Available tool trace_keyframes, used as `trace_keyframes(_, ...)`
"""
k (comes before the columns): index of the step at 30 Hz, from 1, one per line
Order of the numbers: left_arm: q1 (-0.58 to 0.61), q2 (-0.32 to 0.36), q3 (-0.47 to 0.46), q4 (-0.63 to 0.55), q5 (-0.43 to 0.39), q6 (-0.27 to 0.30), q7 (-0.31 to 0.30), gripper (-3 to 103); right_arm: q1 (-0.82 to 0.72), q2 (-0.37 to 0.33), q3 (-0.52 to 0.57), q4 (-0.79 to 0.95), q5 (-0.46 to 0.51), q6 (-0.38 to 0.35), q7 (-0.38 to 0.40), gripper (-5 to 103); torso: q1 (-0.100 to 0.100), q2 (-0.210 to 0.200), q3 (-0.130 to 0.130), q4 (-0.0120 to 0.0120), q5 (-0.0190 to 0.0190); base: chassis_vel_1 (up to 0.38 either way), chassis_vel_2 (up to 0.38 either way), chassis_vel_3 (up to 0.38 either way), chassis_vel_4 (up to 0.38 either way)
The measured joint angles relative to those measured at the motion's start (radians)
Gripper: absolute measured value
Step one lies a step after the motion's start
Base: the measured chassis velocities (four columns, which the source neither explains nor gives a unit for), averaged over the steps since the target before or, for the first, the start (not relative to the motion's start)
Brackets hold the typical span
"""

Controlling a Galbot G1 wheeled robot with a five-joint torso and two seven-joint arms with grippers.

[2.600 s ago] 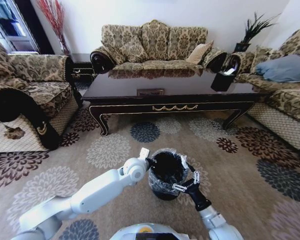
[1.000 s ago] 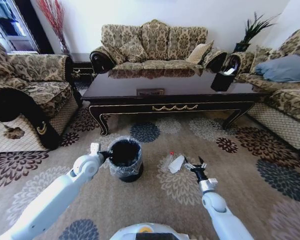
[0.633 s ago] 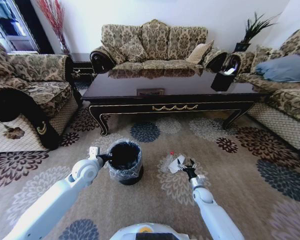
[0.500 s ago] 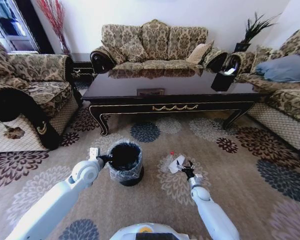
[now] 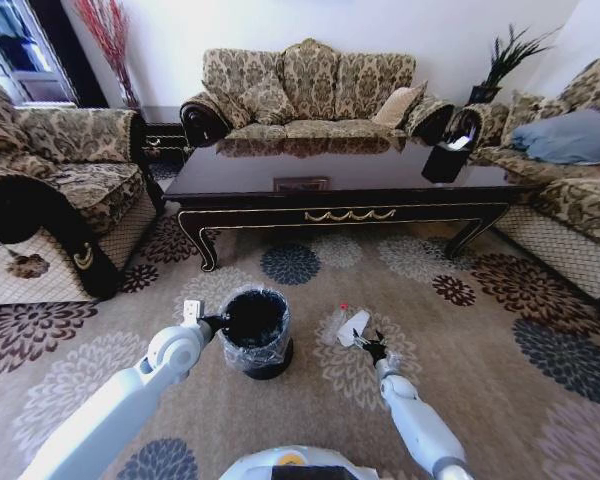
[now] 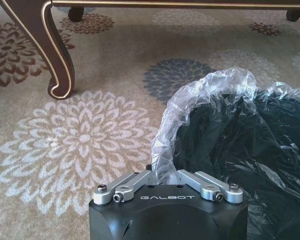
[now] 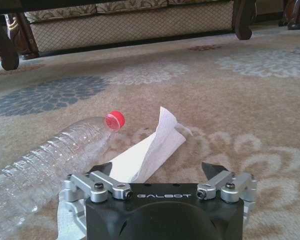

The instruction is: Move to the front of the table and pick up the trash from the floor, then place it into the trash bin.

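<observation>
My gripper will make the white paper (image 5: 353, 328) spread out into a long, floppy sheet when I lift it, because a loose fold (image 7: 162, 136) stands up with thin, curling edges.
The trash lies on the floor (image 5: 500, 400) before the table (image 5: 250, 216): a white paper piece (image 5: 356, 325) and a clear plastic bottle (image 7: 45, 160) with a red cap (image 7: 114, 120). My right gripper (image 5: 368, 346) is low over the carpet, open, with the paper piece (image 7: 152, 147) reaching in between its fingers (image 7: 214, 171). The trash bin (image 5: 256, 330), black with a clear liner, stands to the left of the trash. My left gripper (image 5: 218, 323) is shut on the bin's lined rim (image 6: 162, 165).
The table's curved leg (image 6: 55, 55) stands close behind the bin. Sofas (image 5: 310, 90) ring the table at the back, left and right. A black tissue holder (image 5: 445, 160) sits on the tabletop. Open carpet lies to the right of the trash.
My right gripper has dropped lower and slid left, closing in on the white paper. The left gripper has drawn the bin leftward.
</observation>
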Motion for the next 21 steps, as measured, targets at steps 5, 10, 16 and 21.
trace_keyframes(5, -0.006, 0.008, 0.0, -0.001, -0.009, 0.001, -0.003, 3, 0.031, 0.011, -0.011, -0.05, -0.015, 0.012, -0.005, 84, 0.0, 0.0, 0.0, 0.0001, 0.0001, 0.0, 0.0, 0.0, 0.0)
trace_keyframes(10, -0.015, 0.011, -0.001, 0.0, -0.015, 0.002, -0.006, 3, 0.053, 0.022, -0.014, -0.074, -0.033, 0.026, -0.004, 68, 0.0, 0.0, 0.0, 0.0002, -0.0001, 0.0, 0.0, 0.0, 0.0)
trace_keyframes(16, -0.017, 0.006, 0.002, 0.001, -0.017, 0.004, -0.006, 3, 0.047, 0.022, -0.016, -0.073, -0.047, 0.027, -0.003, 41, 0.0, 0.0, 0.0, 0.0001, 0.0, 0.0, 0.0, 0.0, 0.0)
trace_keyframes(21, -0.009, 0.004, 0.003, 0.001, -0.015, 0.004, -0.005, 3, 0.04, 0.02, -0.014, -0.073, -0.049, 0.027, 0.001, 25, 0.0, 0.0, 0.0, 0.0, 0.0, 0.0, 0.0, 0.0, 0.0)
